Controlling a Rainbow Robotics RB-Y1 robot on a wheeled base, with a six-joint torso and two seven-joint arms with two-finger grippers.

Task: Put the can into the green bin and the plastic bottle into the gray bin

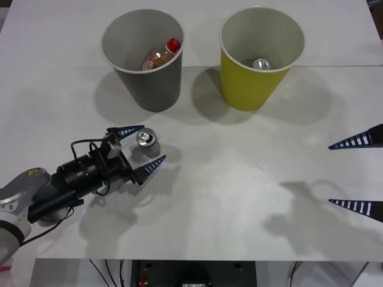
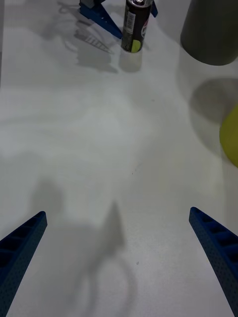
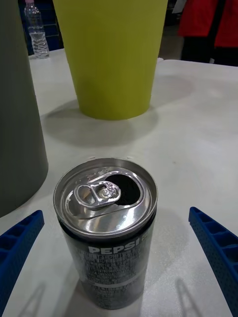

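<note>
My left gripper is still open around the silver-topped dark can (image 1: 148,143), which should tip onto its side when I drop it into the green bin, because the bin is deep and already has another can (image 1: 261,64) in it.
A silver-topped dark can (image 1: 147,142) stands upright on the white table, between the spread blue fingers of my left gripper (image 1: 142,149), which is open and not touching it. The left wrist view has this can (image 3: 106,223) close up, with the left gripper (image 3: 116,215) on either side of it. Behind it stand the gray bin (image 1: 157,89) and the green bin (image 1: 245,89). The plastic bottle (image 1: 161,55) with its red cap lies inside the gray bin. Another can (image 1: 261,64) sits in the green bin. My right gripper (image 1: 359,173) hangs open at the table's right side.
The right wrist view takes in the can (image 2: 136,25), the gray bin (image 2: 210,29) and the edge of the green bin (image 2: 230,133) across bare table. A clear water bottle (image 3: 37,29) stands at the table's far edge. The table's front edge (image 1: 197,258) is near my arms.
</note>
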